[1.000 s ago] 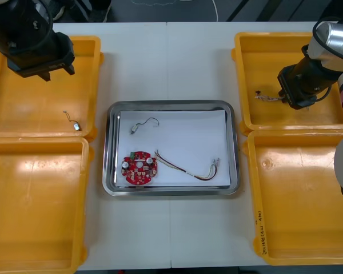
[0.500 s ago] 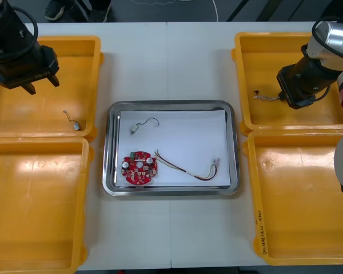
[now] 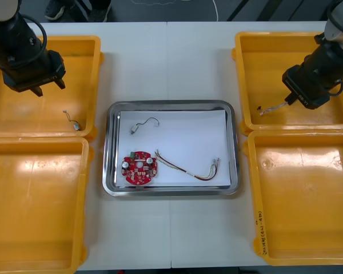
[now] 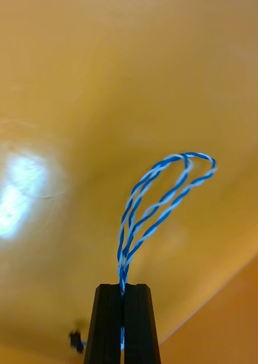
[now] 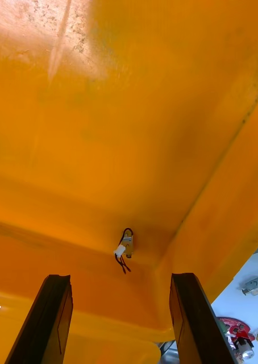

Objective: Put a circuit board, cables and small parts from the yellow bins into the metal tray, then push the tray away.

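I expect the black wire to hold its loop when I pick up the metal part, because the black wire curls tightly back (image 5: 127, 230) beside the small metal part (image 3: 76, 126).
My right gripper (image 3: 289, 99) hangs over the far right yellow bin (image 3: 268, 57), shut on a twisted blue and white cable (image 3: 271, 108). The cable (image 4: 158, 207) loops out past the closed fingertips of that gripper (image 4: 123, 286). My left gripper (image 3: 48, 87) is over the far left yellow bin (image 3: 17, 114), open (image 5: 120, 277), with a small metal part (image 5: 124, 248) on a black wire lying beyond its fingers, near the bin's corner (image 3: 74, 123). The metal tray (image 3: 171, 105) holds a round red circuit board (image 3: 138, 168), a small metal part on a thin dark wire and a red and yellow cable (image 3: 188, 169).
Two more yellow bins stand at the near left (image 3: 34, 205) and near right (image 3: 303, 205). White table (image 3: 168, 63) stretches beyond the tray, between the far bins.
The right gripper has moved right and a little nearer, carrying the blue and white cable's end with it. The left gripper has shifted left and nearer over the far left bin.
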Robot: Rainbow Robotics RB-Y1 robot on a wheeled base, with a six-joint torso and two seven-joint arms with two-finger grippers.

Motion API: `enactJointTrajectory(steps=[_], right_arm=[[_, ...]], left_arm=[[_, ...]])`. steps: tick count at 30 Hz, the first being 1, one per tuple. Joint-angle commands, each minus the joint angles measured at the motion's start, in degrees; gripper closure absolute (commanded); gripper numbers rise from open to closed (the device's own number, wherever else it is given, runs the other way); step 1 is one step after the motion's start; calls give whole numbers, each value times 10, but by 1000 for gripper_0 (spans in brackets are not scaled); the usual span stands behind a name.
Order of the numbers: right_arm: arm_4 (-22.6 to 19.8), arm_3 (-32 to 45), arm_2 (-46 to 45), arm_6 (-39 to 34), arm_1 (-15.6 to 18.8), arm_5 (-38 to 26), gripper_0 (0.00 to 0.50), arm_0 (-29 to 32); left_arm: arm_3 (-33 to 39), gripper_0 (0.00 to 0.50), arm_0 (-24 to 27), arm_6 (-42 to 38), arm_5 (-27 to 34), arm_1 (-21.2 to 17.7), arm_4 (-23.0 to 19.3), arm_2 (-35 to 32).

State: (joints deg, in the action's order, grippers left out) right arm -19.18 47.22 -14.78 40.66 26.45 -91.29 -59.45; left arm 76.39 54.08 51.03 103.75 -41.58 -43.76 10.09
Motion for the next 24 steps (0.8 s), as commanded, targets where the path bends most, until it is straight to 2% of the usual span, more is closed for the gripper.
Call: enactJointTrajectory(steps=[1,13,24], right_arm=[[-16,53,1,58,37,-23,500,-10],[-50,112,8,216,46,-88,500,-24],[-103,158,71,361,46,-107,500,-23]], left_arm=[[6,0,-10,57,-13,-8,-4,0],[8,0,-50,84,-40,5,-2,0],[16,0,-68,99,-44,24,6,0]])
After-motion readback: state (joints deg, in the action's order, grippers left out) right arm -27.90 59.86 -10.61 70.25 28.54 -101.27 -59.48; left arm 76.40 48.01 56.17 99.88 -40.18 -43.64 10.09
